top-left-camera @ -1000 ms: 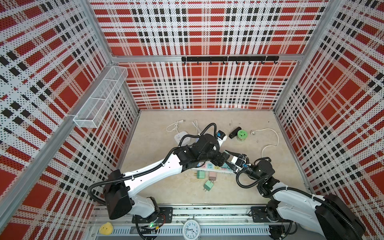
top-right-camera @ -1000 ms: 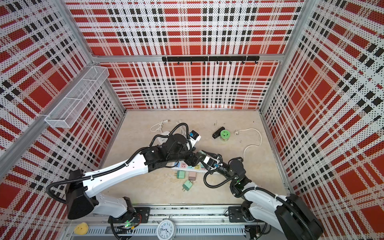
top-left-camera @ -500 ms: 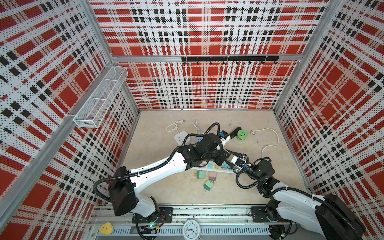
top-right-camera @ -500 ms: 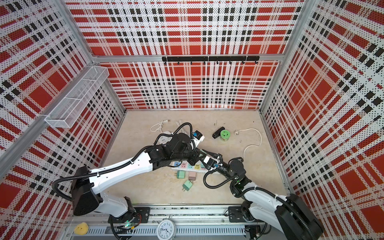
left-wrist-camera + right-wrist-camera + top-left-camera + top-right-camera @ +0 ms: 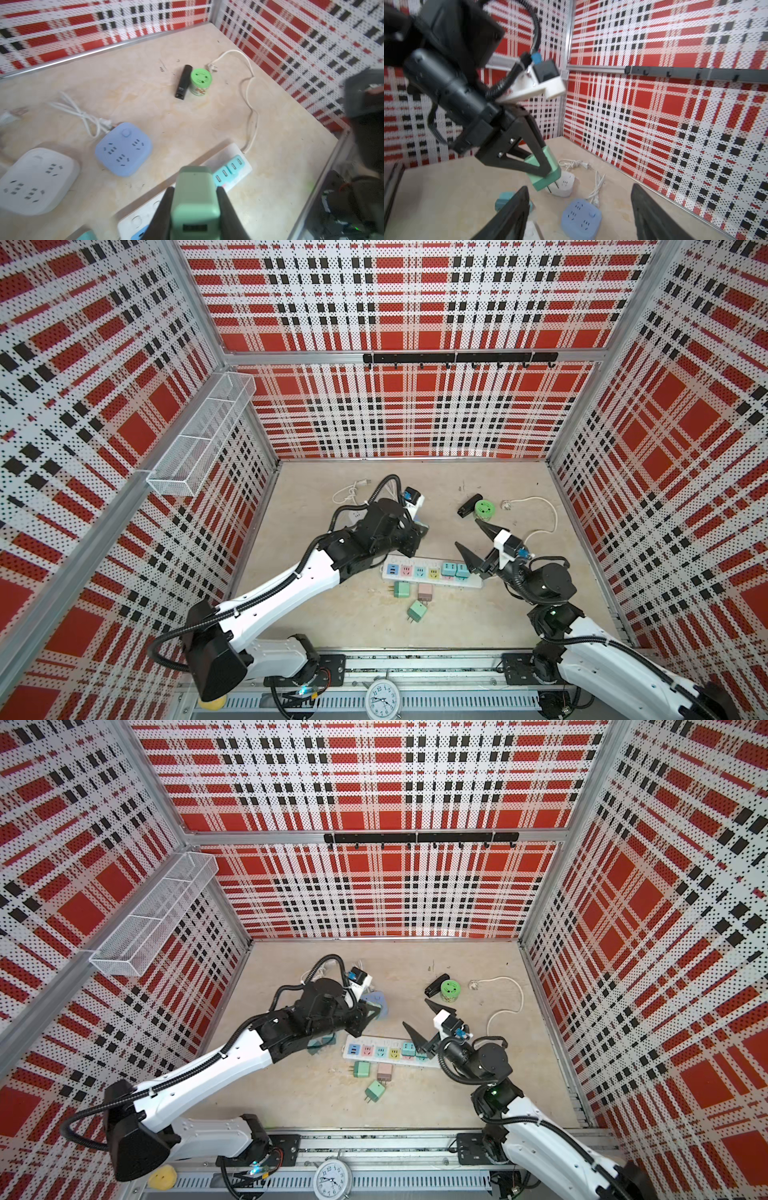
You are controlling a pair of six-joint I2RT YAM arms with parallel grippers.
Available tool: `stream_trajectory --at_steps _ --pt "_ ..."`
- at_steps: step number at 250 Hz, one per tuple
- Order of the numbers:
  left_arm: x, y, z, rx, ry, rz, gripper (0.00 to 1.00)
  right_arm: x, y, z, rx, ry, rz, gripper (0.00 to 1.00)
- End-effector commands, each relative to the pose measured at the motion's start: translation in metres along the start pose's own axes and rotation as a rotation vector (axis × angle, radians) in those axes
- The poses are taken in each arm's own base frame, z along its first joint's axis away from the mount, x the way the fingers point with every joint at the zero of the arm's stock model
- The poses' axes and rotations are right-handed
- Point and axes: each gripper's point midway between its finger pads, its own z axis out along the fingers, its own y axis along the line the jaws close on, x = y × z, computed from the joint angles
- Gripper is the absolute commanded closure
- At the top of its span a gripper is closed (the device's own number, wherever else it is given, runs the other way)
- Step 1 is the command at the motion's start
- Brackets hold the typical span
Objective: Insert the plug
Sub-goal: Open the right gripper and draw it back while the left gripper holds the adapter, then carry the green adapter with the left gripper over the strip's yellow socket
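Note:
The green plug (image 5: pixel 195 194) in my left gripper is crooked to the white power strip, so next I turn it straight with the strip and move it over the yellow socket (image 5: pixel 433 573).
My left gripper (image 5: pixel 195 189) is shut on a green plug (image 5: pixel 195 199), its black fingers (image 5: pixel 166 207) pressed on both sides. In the right wrist view the plug (image 5: pixel 548 172) hangs above the table with its two prongs pointing down. The white power strip (image 5: pixel 432 572) lies across the table's middle, with coloured sockets and two teal adapters (image 5: pixel 453 569) plugged in at its right end. My right gripper (image 5: pixel 469 537) hovers open and empty over the strip's right end, and its fingers (image 5: pixel 512 209) are spread wide. In both top views the left gripper (image 5: pixel 368 1017) stands left of it, hiding the plug.
Loose green (image 5: pixel 401 589), pink (image 5: pixel 424 592) and green (image 5: pixel 417 611) adapters lie in front of the strip. A blue socket block (image 5: pixel 123 149) and a white one (image 5: pixel 35 180) sit at the back left with coiled cable. A green can (image 5: pixel 483 510) and black stick (image 5: pixel 467 506) lie behind.
The two grippers met over the strip; my left gripper shut on the green plug, my right gripper opened and let it go. They now stand apart.

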Motion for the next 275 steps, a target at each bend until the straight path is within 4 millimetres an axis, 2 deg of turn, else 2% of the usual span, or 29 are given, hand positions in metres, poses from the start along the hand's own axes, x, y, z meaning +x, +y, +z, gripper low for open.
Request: stream_trajectory --at_steps 1,27,32,54,127,169,191,213,238,260,275 --pt "0.001 0.03 -0.01 -0.059 0.003 -0.098 1.0 -0.022 -0.019 -0.009 0.12 -0.013 0.305 0.17" --pt "-0.003 0.046 -0.014 -0.13 -0.017 -0.109 1.0 -0.027 -0.019 -0.013 0.128 0.004 0.452 0.19" --pt "-0.004 0.048 -0.015 -0.146 -0.022 -0.106 1.0 -0.026 -0.025 -0.016 0.16 0.003 0.501 0.19" --pt "-0.004 0.056 -0.015 -0.192 -0.025 -0.096 1.0 -0.022 -0.031 -0.022 0.202 0.01 0.541 0.2" --pt "0.002 0.049 -0.014 -0.262 -0.074 0.148 1.0 -0.03 -0.041 -0.04 0.274 -0.002 0.517 0.19" --pt "0.013 0.013 -0.013 -0.172 -0.069 0.43 1.0 -0.029 -0.041 -0.041 0.274 -0.003 0.532 0.19" --pt "0.031 -0.005 -0.007 -0.097 -0.031 0.585 1.0 -0.029 -0.043 -0.043 0.287 -0.004 0.528 0.21" --pt "0.058 -0.027 -0.002 0.045 0.013 0.746 1.0 -0.029 -0.043 -0.045 0.287 -0.011 0.529 0.22" --pt "0.078 -0.036 0.002 0.103 0.036 0.853 1.0 -0.027 -0.049 -0.047 0.324 -0.017 0.51 0.22" --pt "0.086 -0.043 0.003 0.157 0.039 0.876 1.0 -0.022 -0.055 -0.047 0.366 0.003 0.471 0.21" --pt "0.092 -0.046 0.004 0.182 0.048 0.887 1.0 -0.014 -0.067 -0.046 0.432 0.032 0.413 0.21"
